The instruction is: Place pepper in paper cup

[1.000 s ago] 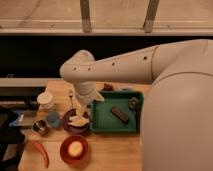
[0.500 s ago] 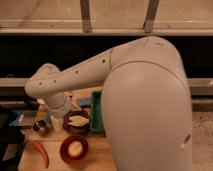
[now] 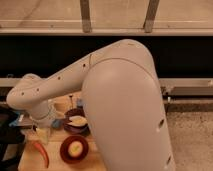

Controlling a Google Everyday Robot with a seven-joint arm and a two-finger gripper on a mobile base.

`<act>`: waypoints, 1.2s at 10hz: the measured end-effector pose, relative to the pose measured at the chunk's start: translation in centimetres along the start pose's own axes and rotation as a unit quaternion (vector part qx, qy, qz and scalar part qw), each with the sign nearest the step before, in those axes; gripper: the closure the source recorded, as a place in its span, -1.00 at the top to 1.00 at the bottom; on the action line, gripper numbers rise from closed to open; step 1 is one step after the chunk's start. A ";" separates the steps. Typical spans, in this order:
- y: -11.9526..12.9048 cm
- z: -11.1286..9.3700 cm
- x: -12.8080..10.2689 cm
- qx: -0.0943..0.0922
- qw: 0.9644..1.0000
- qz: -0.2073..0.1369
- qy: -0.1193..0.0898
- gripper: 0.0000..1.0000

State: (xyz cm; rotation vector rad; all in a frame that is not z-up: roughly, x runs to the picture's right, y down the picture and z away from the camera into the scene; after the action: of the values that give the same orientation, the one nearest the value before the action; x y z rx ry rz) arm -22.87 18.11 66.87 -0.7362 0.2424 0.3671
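Observation:
I expect the long pepper (image 3: 41, 154) to tilt and hang with its tip down when I lift it, because my gripper is over the pepper's rear end (image 3: 36, 143).
The orange-red pepper (image 3: 41, 153) lies on the wooden table (image 3: 27, 161) at the front left, curved, with its tip toward the front. My gripper (image 3: 43, 134) hangs at the end of the big white arm (image 3: 60, 85), just above the pepper's rear end, open and holding nothing. The paper cup is hidden behind the arm.
A red bowl (image 3: 74, 149) with a yellow item inside sits right of the pepper. Behind it is a dark purple bowl (image 3: 76, 123) holding a pale item. Something blue (image 3: 17, 121) shows at the left beside a dark object (image 3: 7, 127). The arm's shell covers the right side.
The arm has swung further left and down. Its bulk now fills more of the view and hides the green tray. The gripper now hangs over the pepper.

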 end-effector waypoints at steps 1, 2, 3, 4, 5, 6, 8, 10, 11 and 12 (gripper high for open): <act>0.0 0.0 0.0 0.000 1.000 0.001 0.000 0.60; -0.1 0.0 0.1 0.000 1.000 0.002 0.000 0.60; -0.1 0.1 0.1 -0.001 1.000 0.003 0.002 0.60; 0.2 0.5 -0.4 -0.002 1.000 0.002 0.012 0.60; 0.8 0.9 -1.4 -0.004 1.000 0.000 0.021 0.60; 1.4 1.4 -2.9 -0.004 0.999 -0.001 0.031 0.60; 2.4 2.7 -4.8 -0.007 0.999 -0.002 0.044 0.60; 3.2 3.7 -5.7 -0.013 0.998 -0.002 0.055 0.60; 3.3 4.2 -5.9 -0.018 0.998 0.000 0.060 0.60; 3.3 5.2 -6.1 -0.024 0.997 0.004 0.068 0.60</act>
State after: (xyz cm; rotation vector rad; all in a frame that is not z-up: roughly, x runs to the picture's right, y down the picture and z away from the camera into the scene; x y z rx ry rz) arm -29.29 22.45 70.65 -0.8082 0.3655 0.3325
